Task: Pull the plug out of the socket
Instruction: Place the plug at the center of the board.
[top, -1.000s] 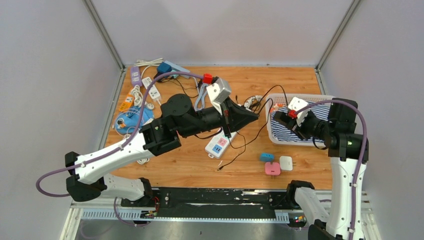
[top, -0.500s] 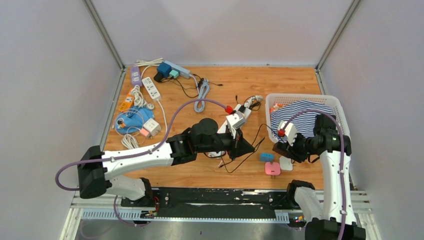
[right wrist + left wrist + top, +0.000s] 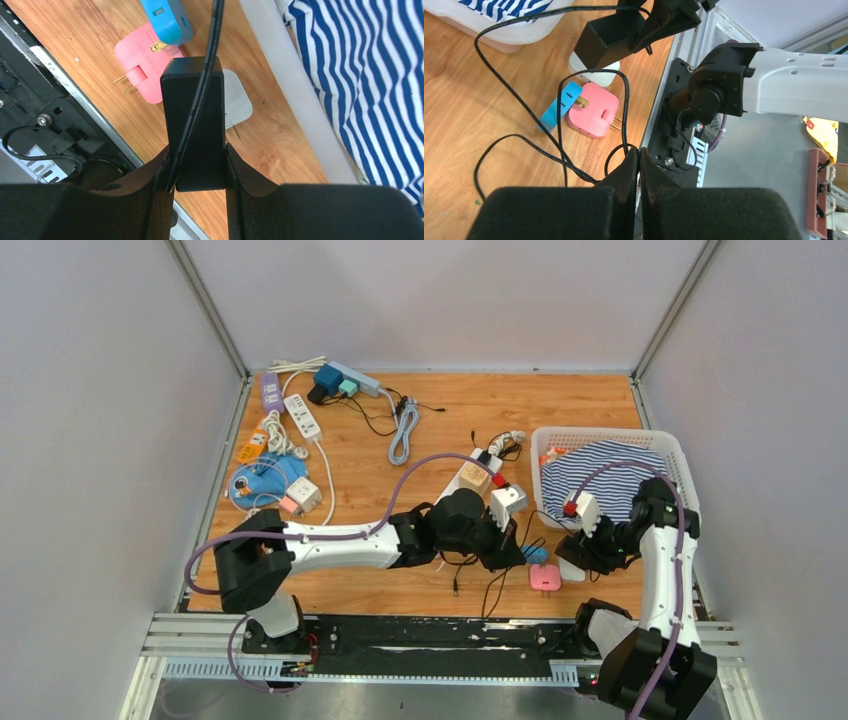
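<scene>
The black plug [image 3: 606,41] is clear of the power strip and the black plug's cable is slack. My left gripper should keep going toward the blue plug [image 3: 537,554] and let go of the cable there.
My right gripper [image 3: 198,150] is shut on a black block-shaped plug [image 3: 192,115] and holds it just above the wood near the table's front right. The plug's thin black cable [image 3: 514,95] loops across the table to my left gripper [image 3: 639,152], which is shut with the cable pinched at its tips. From above, the left gripper [image 3: 520,558] sits close to the left of the right gripper [image 3: 570,552]. A white power strip, the socket [image 3: 462,483], lies behind the left arm, partly hidden by it.
A pink plug [image 3: 593,110], a blue plug [image 3: 559,102] and a white plug [image 3: 235,95] lie under the held plug. A white basket [image 3: 545,440] with a striped cloth [image 3: 610,465] stands at the right. More strips and cables [image 3: 300,420] lie at the back left. The table's front rail [image 3: 684,125] is close.
The left arm has swung from mid-table to the front right, dragging the cable. The right arm has come out from over the basket and down to the loose plugs, plug still held.
</scene>
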Robot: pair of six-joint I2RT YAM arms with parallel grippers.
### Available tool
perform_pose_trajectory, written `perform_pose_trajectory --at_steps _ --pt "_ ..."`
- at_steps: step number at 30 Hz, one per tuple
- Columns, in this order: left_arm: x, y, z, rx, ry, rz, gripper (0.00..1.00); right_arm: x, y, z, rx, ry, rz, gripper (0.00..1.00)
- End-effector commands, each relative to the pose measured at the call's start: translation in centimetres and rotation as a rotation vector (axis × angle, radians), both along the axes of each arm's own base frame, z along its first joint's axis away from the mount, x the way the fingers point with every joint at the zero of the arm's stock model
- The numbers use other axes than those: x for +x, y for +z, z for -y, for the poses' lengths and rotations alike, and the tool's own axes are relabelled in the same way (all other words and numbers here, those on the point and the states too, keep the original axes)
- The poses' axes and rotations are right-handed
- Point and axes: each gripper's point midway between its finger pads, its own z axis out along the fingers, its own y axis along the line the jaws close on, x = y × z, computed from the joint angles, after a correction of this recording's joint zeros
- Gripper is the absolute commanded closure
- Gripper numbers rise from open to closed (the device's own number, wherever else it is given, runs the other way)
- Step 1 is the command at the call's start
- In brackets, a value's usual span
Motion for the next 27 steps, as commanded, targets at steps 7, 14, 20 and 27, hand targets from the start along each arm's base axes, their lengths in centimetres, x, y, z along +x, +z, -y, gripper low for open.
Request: perform_pose_trajectory --at_steps 7,14,20,27 --pt "1.0 -1.0 3.2 -0.002 -0.012 0.034 1.00 1.2 -2.7 1.0 0.010 -0.033 -0.031 1.00" --pt "2.9 -2.0 3.2 0.031 0.048 0.112 1.00 2.1 -3.1 0.7 0.064 -0.039 -0.052 0.99" --pt "3.8 -2.5 2.4 0.053 0.055 0.177 1.00 2.4 -3.4 0.3 0.101 -0.034 -0.077 0.96" --pt "4.9 -4.2 2.3 0.082 0.057 0.160 0.99 2.8 -3.6 -0.2 0.149 -0.036 -0.098 0.89"
